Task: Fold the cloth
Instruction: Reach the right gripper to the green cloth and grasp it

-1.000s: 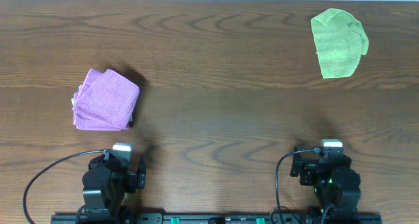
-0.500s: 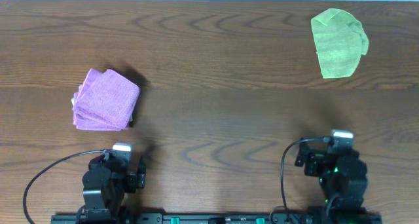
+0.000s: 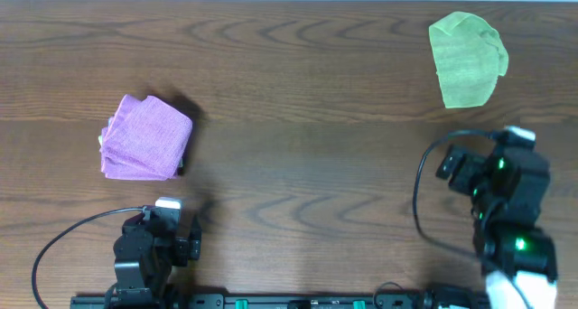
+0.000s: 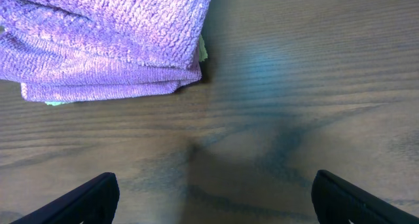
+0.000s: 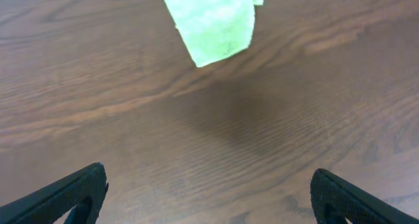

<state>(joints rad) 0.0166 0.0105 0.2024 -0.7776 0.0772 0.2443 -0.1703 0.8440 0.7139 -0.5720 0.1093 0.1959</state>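
Note:
I can see clear wood between my open right gripper and the lime-green cloth (image 3: 461, 67), so I should keep reaching forward until the fingers close on the cloth's crumpled fold (image 3: 491, 54).
The lime-green cloth (image 3: 466, 58) lies loosely crumpled at the table's far right; its near corner shows at the top of the right wrist view (image 5: 213, 21). My right gripper (image 5: 208, 194) is open and empty over bare wood, short of the cloth; in the overhead view the right arm (image 3: 506, 178) sits below it. My left gripper (image 4: 213, 196) is open and empty too, with its arm (image 3: 155, 246) at the near left edge.
A folded purple-pink cloth bundle (image 3: 144, 137) rests at the left, just ahead of my left gripper (image 4: 105, 34). The dark wood table (image 3: 298, 101) stretches between the two cloths. A black rail (image 3: 271, 302) runs along the near edge.
My right arm has swung forward and to the right, toward the green cloth. The left arm and both cloths have stayed put.

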